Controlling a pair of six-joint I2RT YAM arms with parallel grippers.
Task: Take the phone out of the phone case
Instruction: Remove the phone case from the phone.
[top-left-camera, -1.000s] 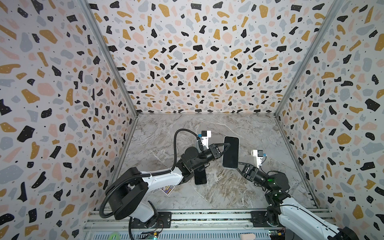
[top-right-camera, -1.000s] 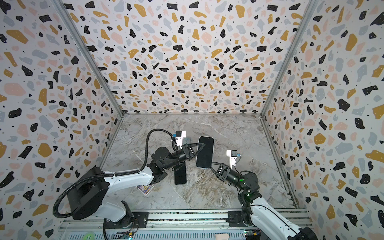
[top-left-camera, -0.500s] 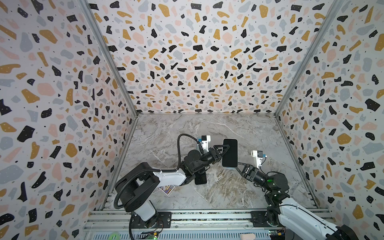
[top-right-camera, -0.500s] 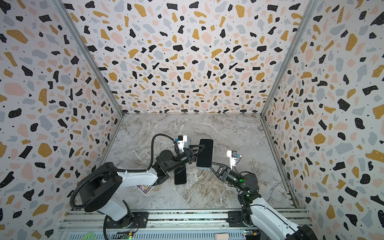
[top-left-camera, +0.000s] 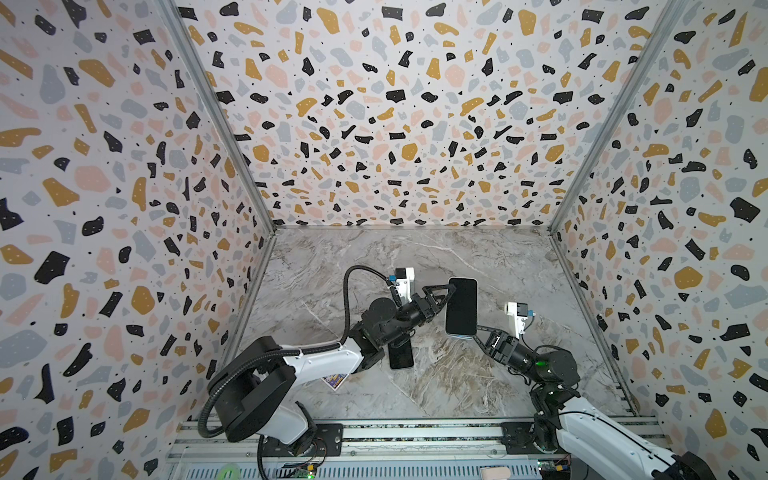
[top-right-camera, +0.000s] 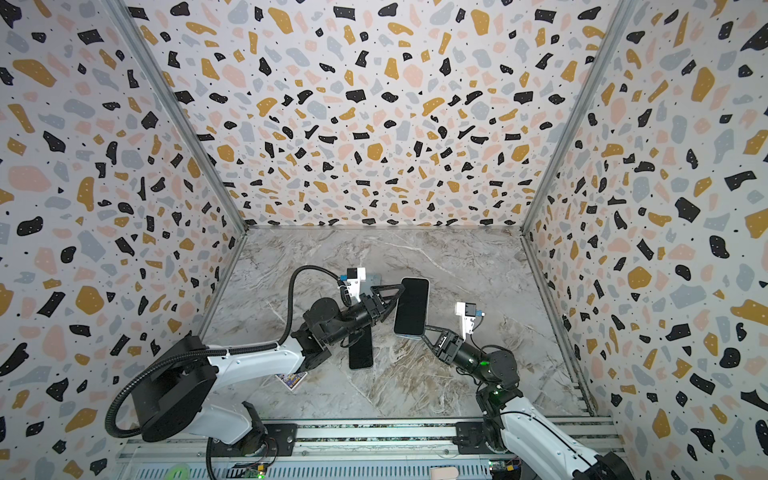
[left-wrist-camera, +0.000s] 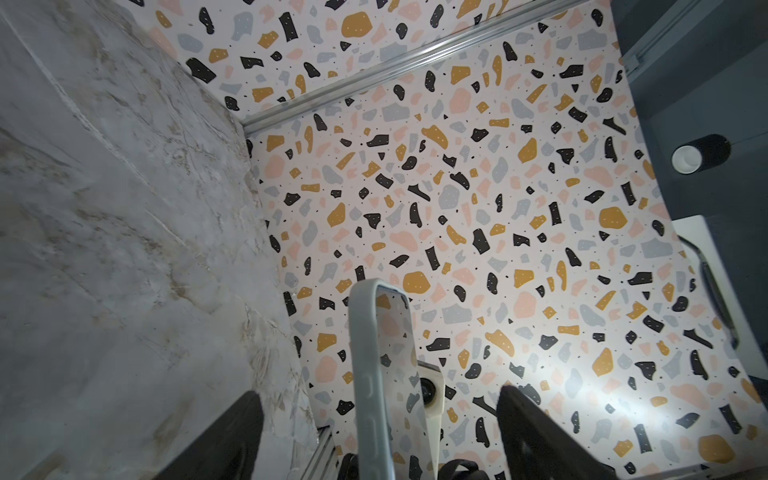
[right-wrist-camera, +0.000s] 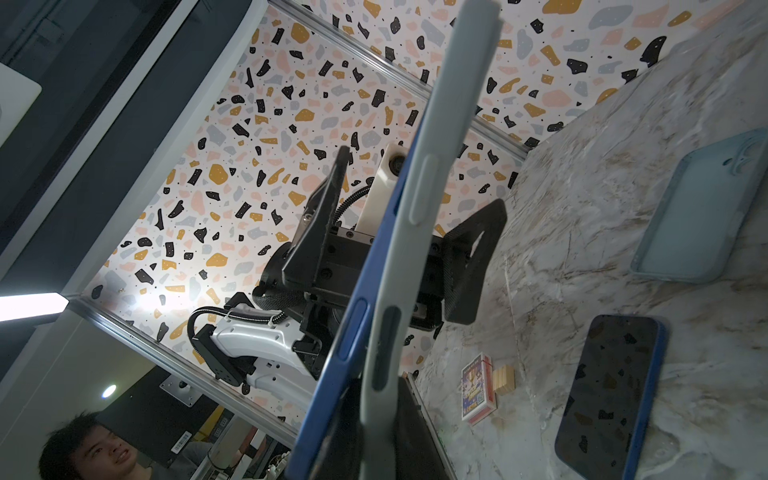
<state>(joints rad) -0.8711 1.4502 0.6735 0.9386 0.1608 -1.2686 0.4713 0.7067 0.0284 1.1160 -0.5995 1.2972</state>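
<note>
The upper edge (right-wrist-camera: 413, 172), where the phone sits in the case, is between my left gripper's fingers, so the gripper should move back and take hold of the phone's loose lower end (top-left-camera: 461, 329).
A blue phone (right-wrist-camera: 353, 316), dark screen toward both top views (top-left-camera: 461, 305) (top-right-camera: 411, 305), stands upright in a pale grey-green phone case (right-wrist-camera: 419, 208). At the gripped end the phone's blue edge has come away from the case. My right gripper (right-wrist-camera: 374, 428) (top-left-camera: 478, 332) is shut on the case's lower end. My left gripper (left-wrist-camera: 382, 415) (top-left-camera: 445, 297) is open and straddles the case edge (left-wrist-camera: 370, 374), with its fingers (right-wrist-camera: 473, 257) clear on both sides.
A second dark phone (top-left-camera: 401, 353) (right-wrist-camera: 611, 395) lies flat on the marble floor under the left arm. Near it are an empty pale case (right-wrist-camera: 698, 216), a card deck (right-wrist-camera: 478, 388) (top-left-camera: 334, 380) and a small wooden block (right-wrist-camera: 503, 378). Patterned walls enclose three sides.
My left gripper was shut on the phone's side edge and has opened wide around it. The right gripper keeps its hold and the phone has hardly moved.
</note>
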